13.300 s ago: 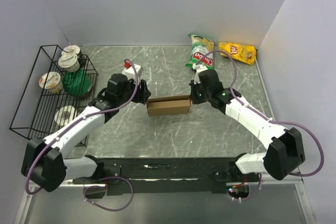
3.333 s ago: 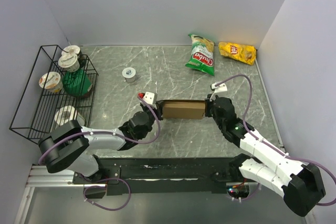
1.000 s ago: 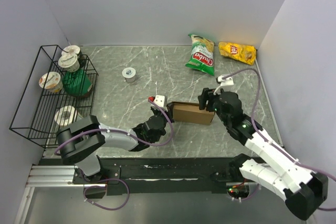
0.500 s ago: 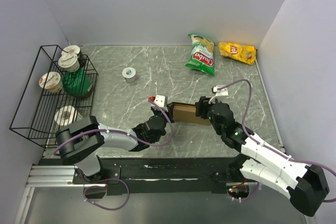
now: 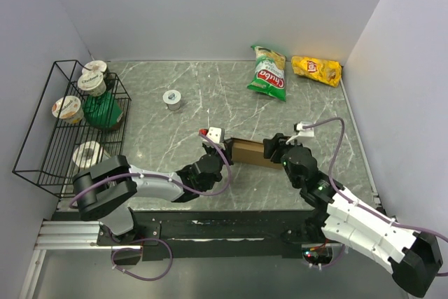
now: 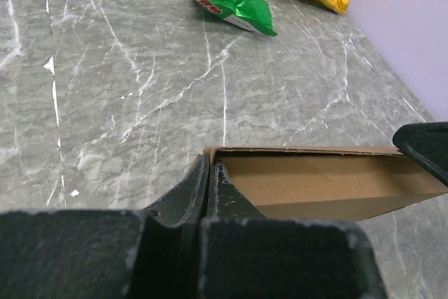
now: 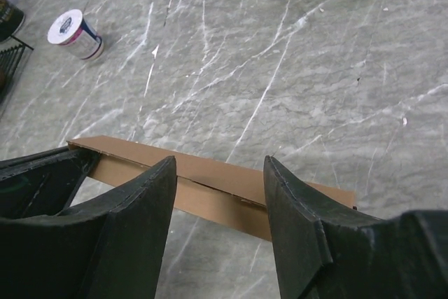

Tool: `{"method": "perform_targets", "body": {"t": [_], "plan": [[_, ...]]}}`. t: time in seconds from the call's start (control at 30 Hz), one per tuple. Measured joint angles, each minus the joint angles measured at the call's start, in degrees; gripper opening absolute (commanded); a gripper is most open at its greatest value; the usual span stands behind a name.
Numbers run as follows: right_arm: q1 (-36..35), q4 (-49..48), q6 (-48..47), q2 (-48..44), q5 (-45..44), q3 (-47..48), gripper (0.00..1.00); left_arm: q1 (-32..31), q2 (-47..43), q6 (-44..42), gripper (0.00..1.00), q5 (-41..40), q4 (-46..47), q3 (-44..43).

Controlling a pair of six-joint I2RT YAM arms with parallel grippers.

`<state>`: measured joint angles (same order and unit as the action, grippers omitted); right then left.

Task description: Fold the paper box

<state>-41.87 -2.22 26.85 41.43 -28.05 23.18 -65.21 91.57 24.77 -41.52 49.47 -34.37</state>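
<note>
The box's long seam (image 6: 308,150) gapes next to my left gripper's closed fingers. My left gripper should back away, turn and straddle the box's end (image 5: 235,152) to close the box.
The paper box (image 5: 249,153) is a plain brown cardboard shell lying low on the marble table, near the front middle. My left gripper (image 5: 224,153) is at its left end, shut on the box's thin left wall (image 6: 210,153); the open brown inside (image 6: 315,180) stretches away to the right. My right gripper (image 5: 270,148) is at the box's right end. In the right wrist view its fingers (image 7: 164,173) stand open and apart, with the long folded side of the box (image 7: 217,188) lying across the gap just beyond the tips.
A green snack bag (image 5: 268,73) and a yellow one (image 5: 316,69) lie at the back right. A small white and blue tub with a lid (image 5: 171,99) stands back left of the box. A black wire rack (image 5: 42,162) with cups lines the left wall.
My right arm has drawn back toward the near edge and lower, its jaws narrowing while staying at the box's right end. The left gripper has shut on the box's left wall; the box has shifted right and a little toward the front.
</note>
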Motion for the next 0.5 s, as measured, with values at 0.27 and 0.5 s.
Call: {"method": "perform_targets", "body": {"t": [0.27,0.5], "plan": [[0.0,1.1,1.8,-1.0,-1.6,-0.5,0.50,-0.1,-1.5,0.1,0.10,0.4,-2.0,-0.1],[0.0,0.8,2.4,-1.6,-2.5,-1.0,0.50,-0.4,-4.4,-0.1,0.30,2.0,-5.7,0.0]]}}
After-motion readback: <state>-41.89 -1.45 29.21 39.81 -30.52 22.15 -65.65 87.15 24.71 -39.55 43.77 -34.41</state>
